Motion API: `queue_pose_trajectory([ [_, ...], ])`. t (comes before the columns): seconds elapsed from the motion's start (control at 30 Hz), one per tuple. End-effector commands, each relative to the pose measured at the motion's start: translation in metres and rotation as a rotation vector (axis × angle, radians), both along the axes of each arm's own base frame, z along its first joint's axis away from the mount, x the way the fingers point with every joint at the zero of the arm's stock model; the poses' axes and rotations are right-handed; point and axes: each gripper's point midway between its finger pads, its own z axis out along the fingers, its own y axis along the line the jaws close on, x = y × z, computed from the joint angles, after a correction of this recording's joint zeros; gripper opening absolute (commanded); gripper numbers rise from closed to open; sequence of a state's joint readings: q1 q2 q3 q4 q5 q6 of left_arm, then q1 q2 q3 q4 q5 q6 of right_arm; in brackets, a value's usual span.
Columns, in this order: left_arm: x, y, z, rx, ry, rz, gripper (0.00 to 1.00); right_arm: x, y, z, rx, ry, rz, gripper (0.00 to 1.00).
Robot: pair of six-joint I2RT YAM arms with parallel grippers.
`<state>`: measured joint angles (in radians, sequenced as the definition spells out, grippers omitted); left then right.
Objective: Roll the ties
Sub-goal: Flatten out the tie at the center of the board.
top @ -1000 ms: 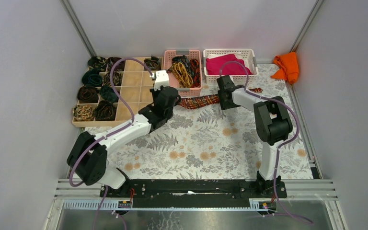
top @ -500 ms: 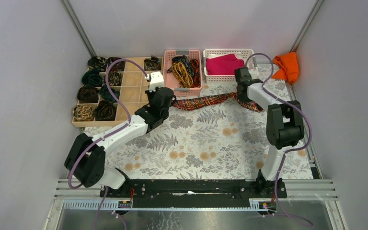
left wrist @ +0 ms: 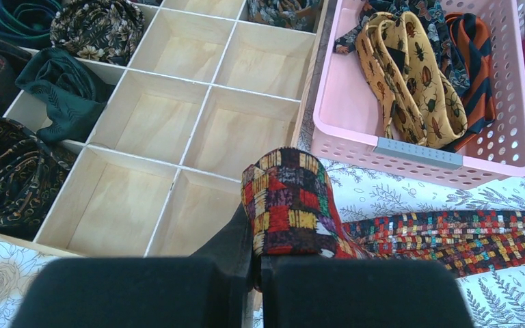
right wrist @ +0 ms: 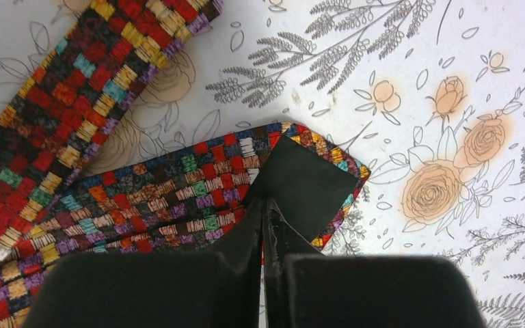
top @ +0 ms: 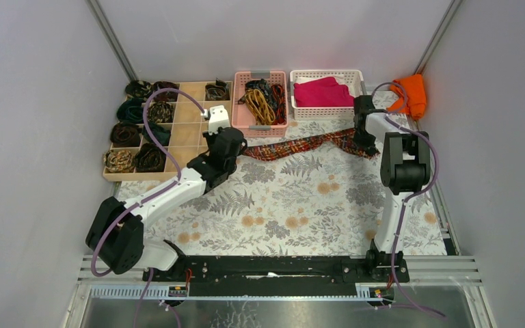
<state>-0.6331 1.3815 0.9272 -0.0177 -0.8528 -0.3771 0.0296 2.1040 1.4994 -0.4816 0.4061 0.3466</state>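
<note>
The robot's left gripper holds the folded middle while the tie bends point(top: 336, 137) near its wide end point(top: 372, 154), so the right gripper should go on pulling until the tie is straight.
A red, orange and dark checked tie point(top: 294, 145) lies stretched across the back of the floral cloth. My left gripper point(top: 236, 147) is shut on its folded middle, which stands up from the jaws point(left wrist: 287, 205) in front of the wooden tray. My right gripper point(top: 364, 140) is shut on the wide end. In the right wrist view the tie point(right wrist: 75, 137) is folded over, its black lining point(right wrist: 307, 181) is turned up, and a red sliver shows between the closed jaws of the right gripper point(right wrist: 265, 205). More ties point(top: 263, 99), yellow and dark ones, lie loose in the pink basket point(top: 260, 74).
The wooden compartment tray point(top: 188, 119) at the back left holds several rolled ties point(top: 133, 133) in its left cells; its right cells point(left wrist: 205, 102) are bare except for a rolled tie in the back right one. A white basket point(top: 327, 73) holds a magenta cloth point(top: 321, 92). An orange cloth point(top: 410, 94) lies in the back right corner.
The right gripper has shut on the tie's wide end and carried it right, drawing the tie out longer. The left gripper has shifted slightly left, still holding the folded middle.
</note>
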Motion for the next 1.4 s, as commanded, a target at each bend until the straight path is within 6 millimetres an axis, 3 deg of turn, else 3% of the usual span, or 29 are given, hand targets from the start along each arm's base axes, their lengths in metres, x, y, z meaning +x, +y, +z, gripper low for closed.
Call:
queue_pose_trajectory([
  [0.0,-0.003,0.005,-0.001,-0.018,0.002,0.015,0.0,-0.004,-0.003,-0.029,0.041,0.076,-0.042,0.0],
  [0.13,-0.005,0.005,-0.006,-0.017,0.014,0.011,0.0,0.009,-0.041,-0.037,0.034,0.078,-0.127,0.0],
  [0.33,-0.013,-0.003,-0.022,-0.066,0.061,-0.031,0.0,0.041,-0.058,-0.038,0.03,0.059,-0.101,0.0],
  [0.43,-0.016,-0.009,-0.034,-0.089,0.096,-0.061,0.0,0.058,-0.055,-0.037,0.054,0.04,-0.072,0.01],
  [0.53,-0.019,-0.015,-0.045,-0.104,0.13,-0.085,0.0,0.07,-0.044,-0.021,0.118,-0.015,-0.065,0.07],
  [0.63,-0.021,-0.022,-0.056,-0.125,0.158,-0.112,0.0,0.088,-0.03,0.014,0.199,-0.167,-0.044,0.26],
  [0.73,-0.022,-0.025,-0.066,-0.126,0.179,-0.123,0.0,0.102,-0.015,0.032,0.279,-0.23,-0.015,0.37],
  [0.97,-0.019,-0.026,-0.07,-0.109,0.19,-0.127,0.0,0.122,-0.01,0.03,0.315,-0.245,-0.011,0.41],
  [1.23,-0.019,-0.025,-0.075,-0.095,0.2,-0.122,0.0,0.125,-0.01,0.053,0.309,-0.313,0.0,0.46],
  [1.37,-0.018,-0.024,-0.076,-0.083,0.205,-0.116,0.0,0.13,-0.011,0.035,0.312,-0.259,-0.003,0.45],
])
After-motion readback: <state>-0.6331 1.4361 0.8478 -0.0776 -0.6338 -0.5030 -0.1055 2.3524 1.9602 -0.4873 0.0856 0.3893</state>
